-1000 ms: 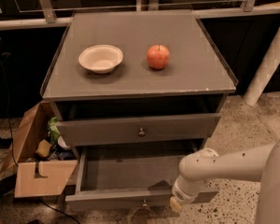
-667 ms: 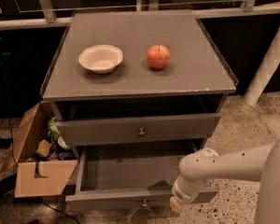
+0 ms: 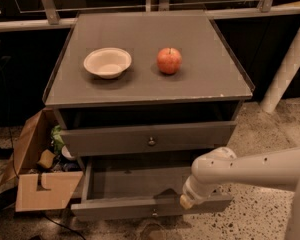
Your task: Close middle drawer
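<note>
I should back off and push the panel's outer side from the front, because my gripper sits over the top edge of the middle drawer's front panel (image 3: 176, 199).
The middle drawer (image 3: 140, 184) is pulled far out at the bottom of the grey cabinet, its inside bare. Its front panel (image 3: 115, 210) faces me, with a small knob (image 3: 153, 214) at the lower edge. My gripper (image 3: 186, 201) is at the end of the white arm that comes in from the right. It is low, at the top edge of that front panel, right of centre. I cannot tell whether it touches the panel.
The drawer above (image 3: 151, 141) stands slightly out, with a round knob. On the cabinet top (image 3: 210, 84) sit a white bowl (image 3: 107, 62) and a red apple (image 3: 169, 60). An open cardboard box (image 3: 40, 184) with clutter lies on the floor at the left. A white post (image 3: 290, 59) stands at the right.
</note>
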Tool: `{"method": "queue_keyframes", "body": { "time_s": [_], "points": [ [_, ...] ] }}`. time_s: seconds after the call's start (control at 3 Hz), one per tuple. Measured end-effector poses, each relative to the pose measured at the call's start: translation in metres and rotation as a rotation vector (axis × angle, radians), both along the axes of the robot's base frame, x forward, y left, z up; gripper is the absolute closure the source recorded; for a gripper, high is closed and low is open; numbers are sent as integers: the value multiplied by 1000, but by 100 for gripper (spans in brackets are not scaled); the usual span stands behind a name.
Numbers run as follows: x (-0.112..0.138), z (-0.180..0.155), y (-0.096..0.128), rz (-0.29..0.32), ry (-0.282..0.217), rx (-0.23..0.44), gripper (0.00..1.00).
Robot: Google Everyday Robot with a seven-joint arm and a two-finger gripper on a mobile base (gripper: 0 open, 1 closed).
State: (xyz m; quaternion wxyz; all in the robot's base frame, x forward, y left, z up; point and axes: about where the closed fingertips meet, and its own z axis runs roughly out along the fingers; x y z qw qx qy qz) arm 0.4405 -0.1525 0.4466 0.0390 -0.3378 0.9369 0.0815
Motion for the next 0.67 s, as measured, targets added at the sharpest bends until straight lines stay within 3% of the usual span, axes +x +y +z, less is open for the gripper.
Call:
{"method": "queue_keyframes", "body": {
  "time_s": [0.33,0.67],
  "points": [
    [44,34,4,-9,-99,16,100],
    [48,36,3,-12,-105,17,100]
  ]
}}
